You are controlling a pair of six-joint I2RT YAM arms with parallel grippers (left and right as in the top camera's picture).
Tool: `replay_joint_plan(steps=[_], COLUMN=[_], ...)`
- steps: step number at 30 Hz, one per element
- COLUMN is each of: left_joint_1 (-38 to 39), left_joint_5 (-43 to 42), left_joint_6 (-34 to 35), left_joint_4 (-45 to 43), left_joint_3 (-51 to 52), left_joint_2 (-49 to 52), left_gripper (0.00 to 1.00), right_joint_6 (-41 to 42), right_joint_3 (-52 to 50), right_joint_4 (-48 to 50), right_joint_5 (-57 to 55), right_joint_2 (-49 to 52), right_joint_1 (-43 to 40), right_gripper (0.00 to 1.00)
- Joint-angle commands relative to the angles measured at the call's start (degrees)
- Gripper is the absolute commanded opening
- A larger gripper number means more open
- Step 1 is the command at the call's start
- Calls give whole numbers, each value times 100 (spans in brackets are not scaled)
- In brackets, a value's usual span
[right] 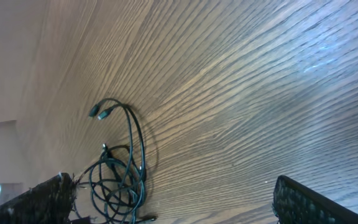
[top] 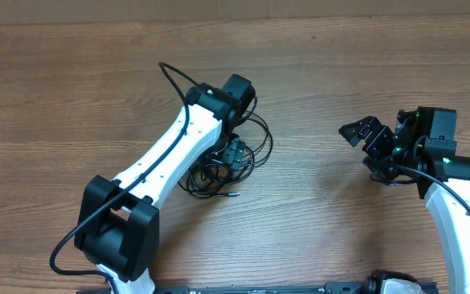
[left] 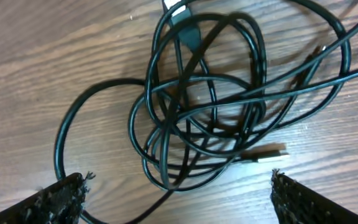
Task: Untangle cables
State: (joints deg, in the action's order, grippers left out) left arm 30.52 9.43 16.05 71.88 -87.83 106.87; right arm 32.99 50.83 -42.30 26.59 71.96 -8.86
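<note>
I should pinch the tangle's raised loop (left: 188, 72) with my left gripper and lift the tangle over to my right gripper, because the cable tangle (top: 210, 183) lies far from my right gripper.
A tangle of black cables (top: 228, 163) lies on the wooden table, left of centre, mostly under my left arm. In the left wrist view the knot of loops (left: 210, 99) fills the frame, with a plug at the top (left: 188, 31) and a metal-tipped end (left: 269, 154) at the lower right. My left gripper (left: 179, 196) hangs open just above the tangle, holding nothing. My right gripper (top: 364, 137) is open and empty far to the right of the cables; its view shows the tangle (right: 120, 180) in the distance.
The wooden table (top: 317, 73) stretches on all sides. One cable loop (top: 170, 73) arcs out behind my left arm. The left arm's own body (top: 178, 147) covers part of the tangle from above.
</note>
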Motion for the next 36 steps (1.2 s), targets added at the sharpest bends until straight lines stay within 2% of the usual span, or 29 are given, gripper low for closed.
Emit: replay_joint_plan(steps=[1,7,13,21,32,36], left_joint_1=[-160,-341,-728,-1064,-1532,-1681], left_joint_5=[-527,-911,-1110,-1740,-1764,-2096], left_joint_6=[-26,-85,-197,-1742,-2457,-2900], left_joint_4=[33,-284,-734,-1305,-1578,-1475], left_joint_3=[-20,396,710,708,717,835], left_joint_2=[59,59,37,-474,-719,-654], left_gripper=[95,97,93,95,99,100], right_joint_6=[-227,-616,-782,-780,-780,-778], right_joint_3=[13,13,13,13,13,13], right_joint_4=[-7,-114,-133,-33,-22,-15], right_joint_5=[-111,-264,-369,-411,-411,-411], right_joint_2=[17,17,17,17,17,20], right_joint_1=[17,17,17,17,17,17], right_gripper=[100,100,100,100,100,100])
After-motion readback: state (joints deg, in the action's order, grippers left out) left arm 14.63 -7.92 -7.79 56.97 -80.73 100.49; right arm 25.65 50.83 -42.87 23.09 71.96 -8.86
